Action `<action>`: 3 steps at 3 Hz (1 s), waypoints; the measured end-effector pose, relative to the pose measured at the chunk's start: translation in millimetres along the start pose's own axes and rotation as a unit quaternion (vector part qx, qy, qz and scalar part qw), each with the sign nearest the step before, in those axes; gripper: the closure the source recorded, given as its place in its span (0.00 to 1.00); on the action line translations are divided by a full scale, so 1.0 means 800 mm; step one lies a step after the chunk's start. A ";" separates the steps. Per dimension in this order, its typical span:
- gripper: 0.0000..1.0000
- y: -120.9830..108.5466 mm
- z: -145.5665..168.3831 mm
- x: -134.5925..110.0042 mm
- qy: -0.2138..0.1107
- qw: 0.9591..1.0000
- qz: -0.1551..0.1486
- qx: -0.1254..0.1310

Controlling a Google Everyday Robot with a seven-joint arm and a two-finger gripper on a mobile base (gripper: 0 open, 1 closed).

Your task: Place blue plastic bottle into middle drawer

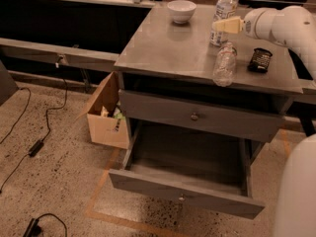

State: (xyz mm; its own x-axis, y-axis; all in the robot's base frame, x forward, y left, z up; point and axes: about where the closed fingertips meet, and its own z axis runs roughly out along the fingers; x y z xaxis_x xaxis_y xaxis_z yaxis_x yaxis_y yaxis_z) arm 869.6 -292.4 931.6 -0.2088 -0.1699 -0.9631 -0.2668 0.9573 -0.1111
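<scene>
The clear bottle [225, 66] should get bumped crooked when I carry away the blue plastic bottle, since its far end [227, 46] lies close beside the blue plastic bottle.
The blue plastic bottle [223, 10] stands upright at the back right of the cabinet top, with a white cap and a blue-and-white label. My gripper [226, 24] reaches in from the right at the height of the bottle's lower body and overlaps it in view. The middle drawer [185, 197] is pulled out wide below, with a narrow front panel, a small round knob and a bare tray.
A smaller clear bottle [224, 66] lies on the top near the front. A black object [259, 59] sits right of it and a white bowl [181, 10] at the back. The taller drawer front [194, 116] is closed. A cardboard box [105, 115] and cables [37, 146] are on the floor left.
</scene>
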 end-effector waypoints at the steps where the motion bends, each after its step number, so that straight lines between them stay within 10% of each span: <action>1: 0.00 0.016 0.027 -0.016 -0.009 1.000 -0.003 -0.018; 3: 0.39 0.043 0.064 -0.022 -0.020 0.998 0.000 -0.055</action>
State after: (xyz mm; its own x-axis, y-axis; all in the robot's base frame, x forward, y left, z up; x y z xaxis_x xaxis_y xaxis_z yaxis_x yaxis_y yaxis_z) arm 911.9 -244.7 931.9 -0.1709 -0.1589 -0.9724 -0.3695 0.9252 -0.0862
